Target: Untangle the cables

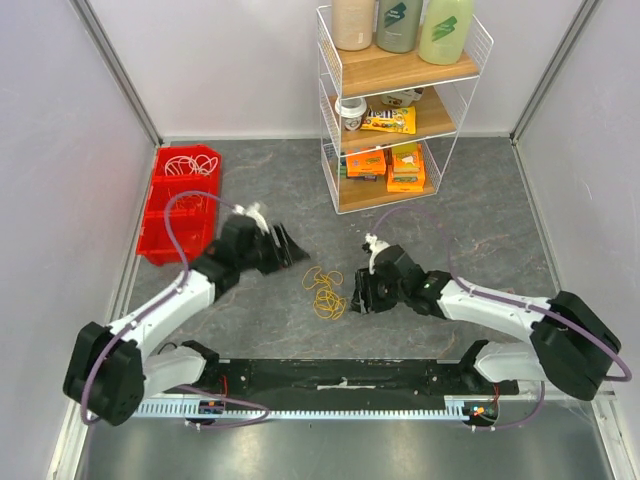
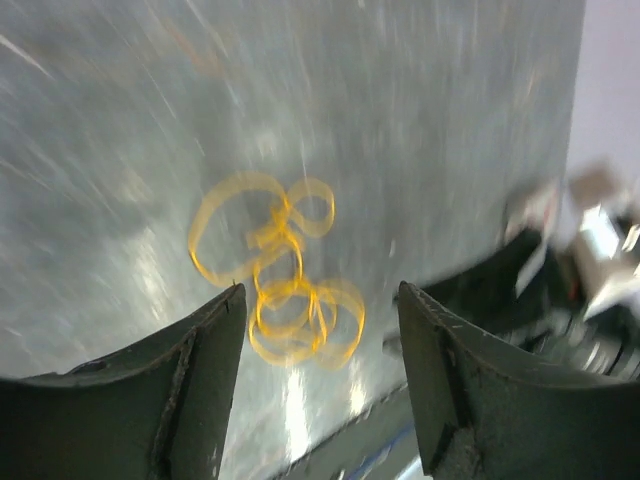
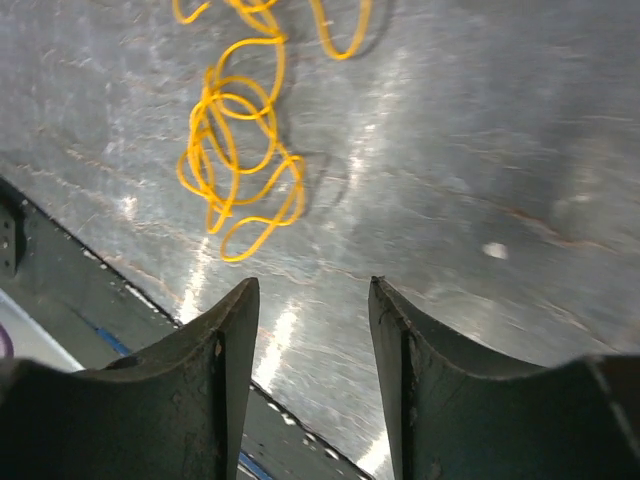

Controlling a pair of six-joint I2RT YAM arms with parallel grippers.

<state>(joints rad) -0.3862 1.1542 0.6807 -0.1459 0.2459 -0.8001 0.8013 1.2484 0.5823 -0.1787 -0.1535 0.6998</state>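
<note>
I expect the yellow tangle (image 1: pixel 328 301) to come apart into separate cables when I pull it, because the yellow cable's loops bunch up in clusters around a narrow crossing (image 1: pixel 323 287).
A tangle of thin yellow cable loops (image 1: pixel 325 290) lies on the grey table between my two grippers. It shows blurred in the left wrist view (image 2: pixel 278 272) and sharp at the top of the right wrist view (image 3: pixel 240 150). My left gripper (image 1: pixel 290 248) is open and empty, up and left of the tangle; its fingers (image 2: pixel 190 380) frame the loops from above. My right gripper (image 1: pixel 358 293) is open and empty, just right of the tangle, not touching it. White cables (image 1: pixel 185 163) lie coiled in the red bin.
A red bin (image 1: pixel 170 215) stands at the back left. A white wire shelf (image 1: pixel 395 110) with bottles and boxes stands at the back centre. A black base rail (image 1: pixel 340 375) runs along the near edge. Grey walls close the sides.
</note>
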